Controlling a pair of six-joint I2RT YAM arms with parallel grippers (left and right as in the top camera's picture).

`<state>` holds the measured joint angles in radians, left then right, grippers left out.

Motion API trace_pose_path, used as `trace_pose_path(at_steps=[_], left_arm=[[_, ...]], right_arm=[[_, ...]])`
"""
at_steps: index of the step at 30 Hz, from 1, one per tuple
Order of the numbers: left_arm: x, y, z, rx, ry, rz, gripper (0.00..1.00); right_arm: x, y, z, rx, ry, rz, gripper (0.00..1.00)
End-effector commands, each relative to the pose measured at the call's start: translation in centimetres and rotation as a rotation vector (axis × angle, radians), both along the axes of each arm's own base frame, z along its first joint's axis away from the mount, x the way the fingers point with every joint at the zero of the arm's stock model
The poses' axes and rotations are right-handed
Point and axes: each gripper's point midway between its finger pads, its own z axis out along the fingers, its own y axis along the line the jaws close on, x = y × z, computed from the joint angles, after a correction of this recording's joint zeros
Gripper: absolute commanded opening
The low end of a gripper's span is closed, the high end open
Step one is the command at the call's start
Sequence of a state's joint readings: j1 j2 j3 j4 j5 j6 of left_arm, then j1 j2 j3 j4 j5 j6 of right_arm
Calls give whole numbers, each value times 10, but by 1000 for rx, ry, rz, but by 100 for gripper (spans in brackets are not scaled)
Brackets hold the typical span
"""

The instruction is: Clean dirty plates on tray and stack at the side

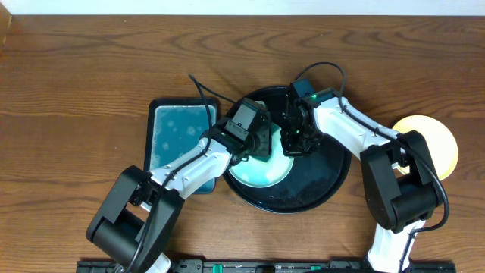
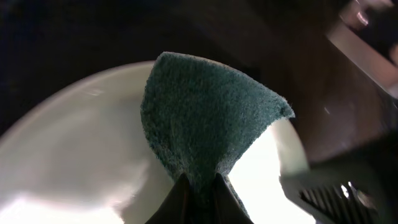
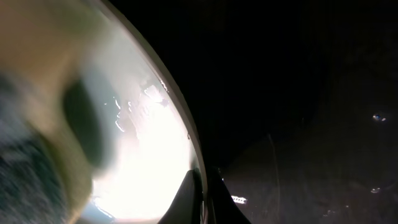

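Observation:
My left gripper has the sponge reaching over the mint plate's far rim. It should pull the sponge back across the plate's near part (image 1: 259, 178) while my right gripper keeps the plate steady.
A pale mint plate (image 1: 261, 173) lies on the round black tray (image 1: 318, 189). My left gripper (image 1: 261, 148) is shut on a dark green sponge (image 2: 205, 112), which is held above the plate (image 2: 74, 155). My right gripper (image 1: 294, 145) is shut on the plate's right rim (image 3: 180, 118) and pinches it (image 3: 202, 186). A pale yellow plate (image 1: 436, 140) lies on the table to the right of the tray. A second mint plate is not visible.
A rectangular black basin (image 1: 180, 140) with blue-green water stands left of the tray. The wooden table (image 1: 76, 91) extends around. The two arms meet close together over the tray.

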<state>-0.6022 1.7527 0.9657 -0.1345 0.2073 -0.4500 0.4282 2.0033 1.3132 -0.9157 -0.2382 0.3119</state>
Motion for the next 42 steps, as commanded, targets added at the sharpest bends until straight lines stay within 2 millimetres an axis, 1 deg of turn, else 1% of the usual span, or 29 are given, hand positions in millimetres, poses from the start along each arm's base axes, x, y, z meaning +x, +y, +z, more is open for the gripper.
trace_pose_path(at_steps=[1, 10, 13, 15, 20, 23, 26, 29, 32, 37, 40, 42], left_arm=[[-13, -7, -3, -19, 40, -93, 8], [-53, 17, -24, 93, 219, -91, 8], [-61, 34, -31, 174, 253, -66, 8], [-57, 48, -34, 246, 233, -36, 8], [-35, 76, -34, 377, 139, 74, 7], [-22, 92, -31, 412, 103, 155, 7], [-11, 98, -29, 394, 84, 199, 8], [1, 102, -27, 354, 69, 270, 7], [11, 100, -23, 313, 45, 313, 8], [18, 79, -18, 207, 33, 280, 8], [17, 68, -17, 153, 47, 251, 8], [16, 65, -17, 149, 50, 243, 8]], right_arm=[[-12, -2, -11, -44, 27, 27, 1], [-12, -2, -11, -44, 27, 27, 1], [-13, -2, -11, -45, 31, 27, 1], [-13, -2, -11, -46, 32, 28, 1], [-14, -2, -11, -47, 34, 28, 1], [-14, -2, -11, -47, 34, 27, 1], [-14, -2, -11, -48, 34, 27, 1], [-14, -3, -11, -49, 35, 20, 1], [-14, -3, -11, -49, 35, 20, 1], [-14, -3, -11, -49, 35, 19, 1], [-13, -2, -11, -49, 35, 19, 1], [-14, -3, -11, -49, 35, 19, 1]])
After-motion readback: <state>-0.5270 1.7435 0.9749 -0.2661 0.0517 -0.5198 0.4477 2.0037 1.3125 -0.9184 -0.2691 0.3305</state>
